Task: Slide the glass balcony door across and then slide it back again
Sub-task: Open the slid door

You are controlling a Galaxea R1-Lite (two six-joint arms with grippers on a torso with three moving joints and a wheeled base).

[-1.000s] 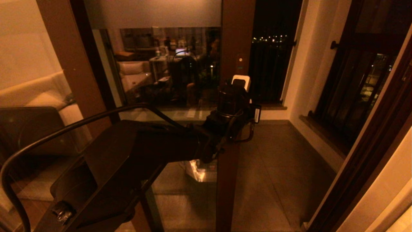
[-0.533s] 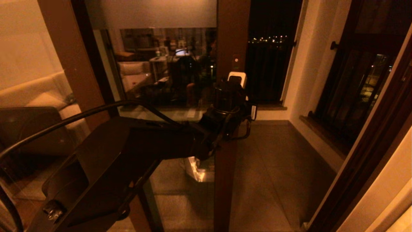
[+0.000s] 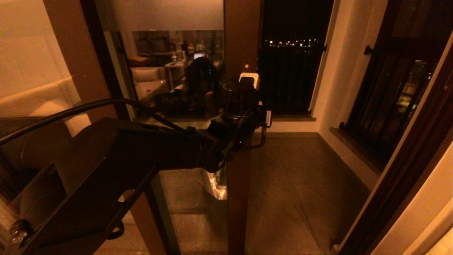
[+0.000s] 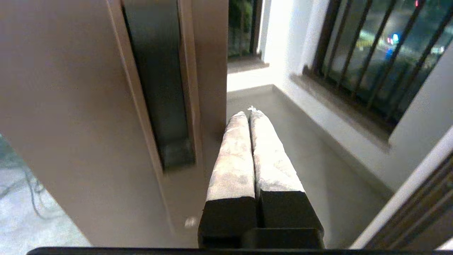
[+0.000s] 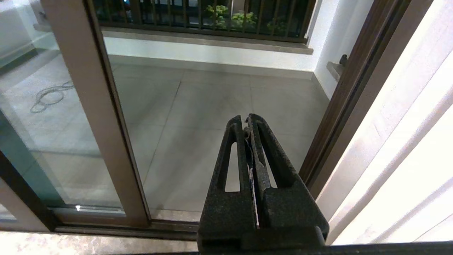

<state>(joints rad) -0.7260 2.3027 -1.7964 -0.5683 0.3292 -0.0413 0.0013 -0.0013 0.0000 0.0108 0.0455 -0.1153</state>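
My left gripper's fingers are past the brown stile's edge [image 4: 224,102] in the door's opening. Next, I push that edge toward the fixed panel [image 3: 78,59] to slide the door.
The glass balcony door [image 3: 170,88] stands partly slid to the left, its frosted top band [image 3: 159,14] above the clear pane. Its brown stile [image 3: 242,39] carries the recessed lock plate [image 4: 155,71]. My left gripper [image 3: 248,79] is stretched out to that stile at about lock height. It is shut with nothing between the pale pads [image 4: 233,152], which lie close along the stile's edge on the side of the opening. My right gripper [image 5: 246,118] is shut, is held back on the room side in front of the opening and is out of the head view.
To the right of the stile the doorway opens onto the tiled balcony floor [image 3: 300,184]. A dark jamb [image 3: 407,159] bounds the opening on the right. Barred windows [image 3: 389,95] line the balcony's right wall. At far left is the fixed panel showing the sofa [image 3: 35,99].
The door's stile has slid to the left and my left gripper has moved left with it. The opening to its right has widened.
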